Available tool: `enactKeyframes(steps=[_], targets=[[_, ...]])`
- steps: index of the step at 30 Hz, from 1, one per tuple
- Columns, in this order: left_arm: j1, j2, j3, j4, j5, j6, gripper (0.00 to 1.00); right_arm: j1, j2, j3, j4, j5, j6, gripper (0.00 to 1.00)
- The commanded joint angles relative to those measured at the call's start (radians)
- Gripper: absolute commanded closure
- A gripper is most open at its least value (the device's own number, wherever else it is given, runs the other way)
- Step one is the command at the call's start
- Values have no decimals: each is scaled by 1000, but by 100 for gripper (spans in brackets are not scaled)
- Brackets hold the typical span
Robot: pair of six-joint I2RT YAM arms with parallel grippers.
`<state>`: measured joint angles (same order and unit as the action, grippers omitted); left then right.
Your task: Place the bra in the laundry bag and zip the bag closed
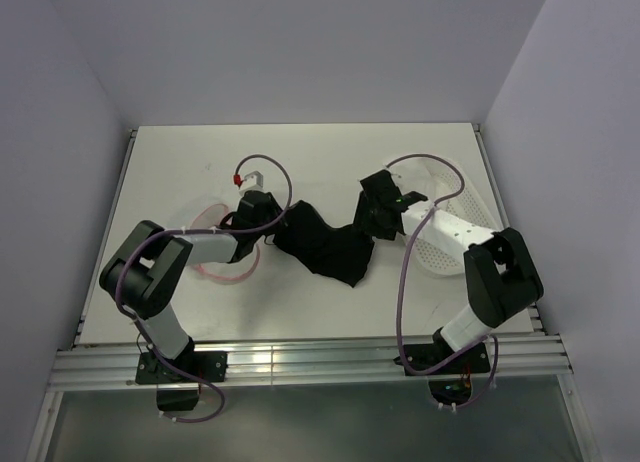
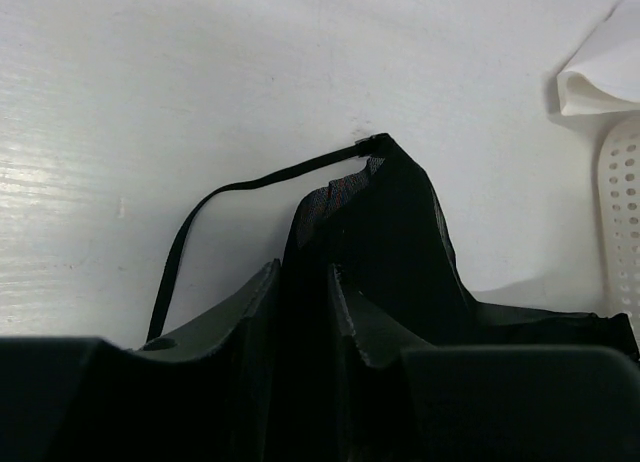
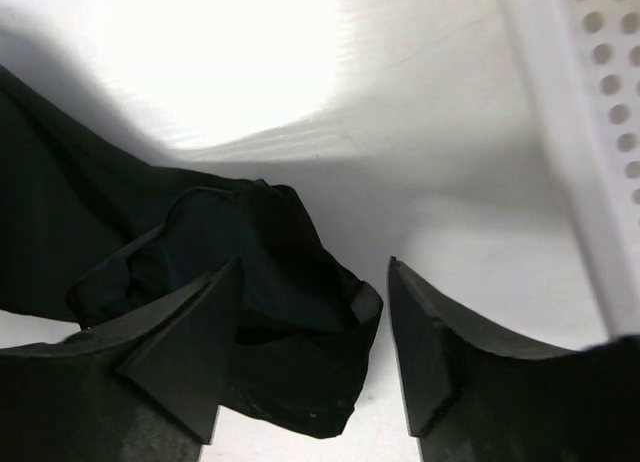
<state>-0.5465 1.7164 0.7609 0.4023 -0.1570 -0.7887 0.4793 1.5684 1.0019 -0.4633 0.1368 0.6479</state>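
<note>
Next, I fold the bra's bunched end [image 1: 357, 266] toward my left gripper with my right gripper and then take the fold, because the bra [image 1: 322, 250] is spread out longer than the laundry bag's pink rim.
The black bra [image 1: 325, 244] lies crumpled at the table's middle, stretched between the two grippers. My left gripper [image 1: 266, 220] is shut on its left end. In the left wrist view the fingers [image 2: 303, 272] pinch the black fabric [image 2: 390, 232], and a thin strap [image 2: 190, 232] loops out to the left. My right gripper [image 1: 370, 220] is open over the bra's right end. In the right wrist view the bunched end [image 3: 290, 322] lies between the spread jaws [image 3: 315, 267], against the left finger. The laundry bag [image 1: 222, 272], with its pink rim, lies flat under my left arm, mostly hidden.
A white perforated plastic basket [image 1: 448, 244] sits at the right under my right arm; its wall shows in the right wrist view [image 3: 600, 92] and the left wrist view [image 2: 625, 212]. A white cloth [image 2: 600, 72] lies in it, hanging over its rim. Walls close the table on three sides.
</note>
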Motion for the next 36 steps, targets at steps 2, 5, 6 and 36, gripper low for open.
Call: enactKeyframes(steps=[2,5,6,36], targets=[[-1,-14,-15,72,39,31,71,-16,-70,-16,34,-2,-16,30],[-1,-29,-34,84,50,29,77,-16,-103,-45,46,-16,-8,28],[-1,-31,-34,79,51,28,81,-16,-123,-68,51,-23,-2,28],[-1,-57,-77,132,128,0,79,-18,-315,-471,519,-166,228,23]])
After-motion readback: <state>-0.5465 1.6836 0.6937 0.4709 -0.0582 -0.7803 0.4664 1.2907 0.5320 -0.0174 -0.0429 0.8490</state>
